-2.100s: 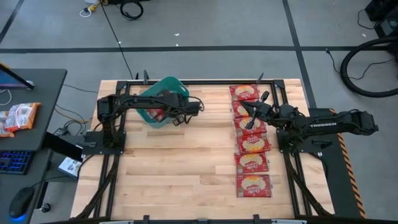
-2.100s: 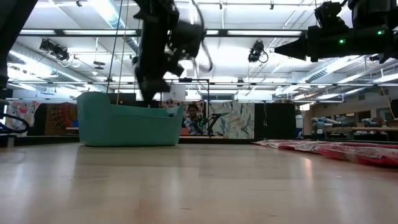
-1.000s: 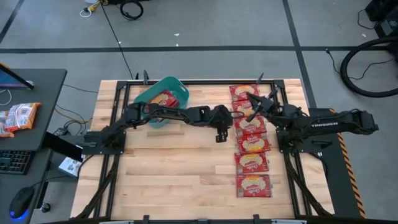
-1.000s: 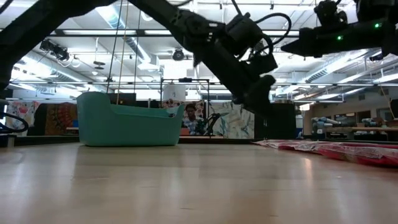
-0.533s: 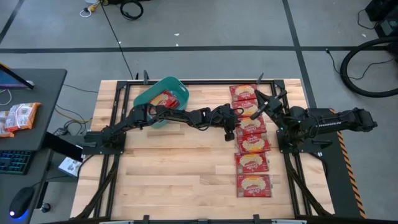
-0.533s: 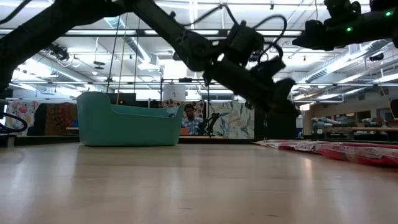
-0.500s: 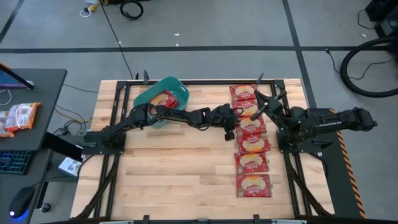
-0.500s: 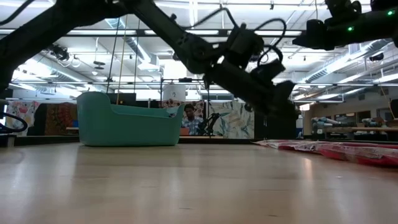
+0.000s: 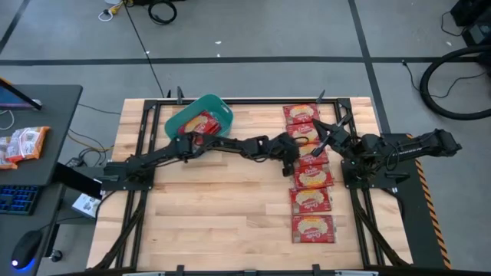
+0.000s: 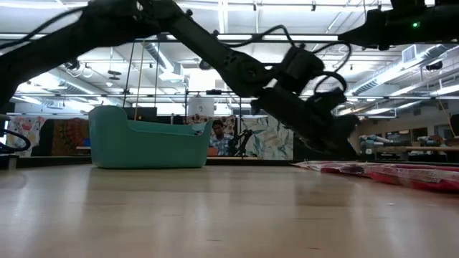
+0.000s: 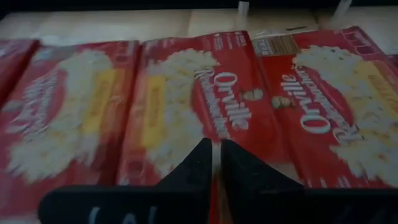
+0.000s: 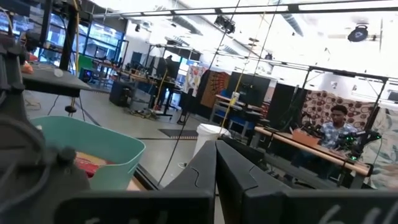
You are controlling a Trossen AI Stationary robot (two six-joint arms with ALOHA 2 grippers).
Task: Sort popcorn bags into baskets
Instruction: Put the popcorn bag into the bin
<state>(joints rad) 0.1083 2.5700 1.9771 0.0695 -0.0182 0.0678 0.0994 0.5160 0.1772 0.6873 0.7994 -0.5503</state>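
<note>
My left gripper should first drag the popcorn bag (image 9: 314,158) under it onto the open wood (image 9: 261,170), then pinch the popcorn bag's long side, because the popcorn bag lies tight between its neighbours.
Several red popcorn bags (image 9: 311,201) lie flat in a column on the right side of the table. One more bag (image 9: 202,123) lies inside the teal basket (image 9: 217,105) at the far left. My left arm stretches across the table. Its gripper (image 9: 294,156) hangs just above the bags in the upper part of the column (image 11: 186,99), fingers shut but for a narrow slit (image 11: 216,155), touching nothing that I can see. In the low view it (image 10: 343,142) sits just above the bags (image 10: 387,172). My right gripper (image 9: 326,134) waits raised beside the column, shut (image 12: 216,149).
Bare wood (image 9: 222,199) lies between the basket and the column and across the near half. An orange-and-white snack packet (image 9: 23,144) and a keyboard (image 9: 15,199) sit on the side desk off the table's left. A man sits in the room beyond.
My left arm has moved a little further toward the table's right edge, reaching out over the column of bags and dropping low over them. My right gripper has drawn back a little toward the right edge and risen. The bags have stayed put.
</note>
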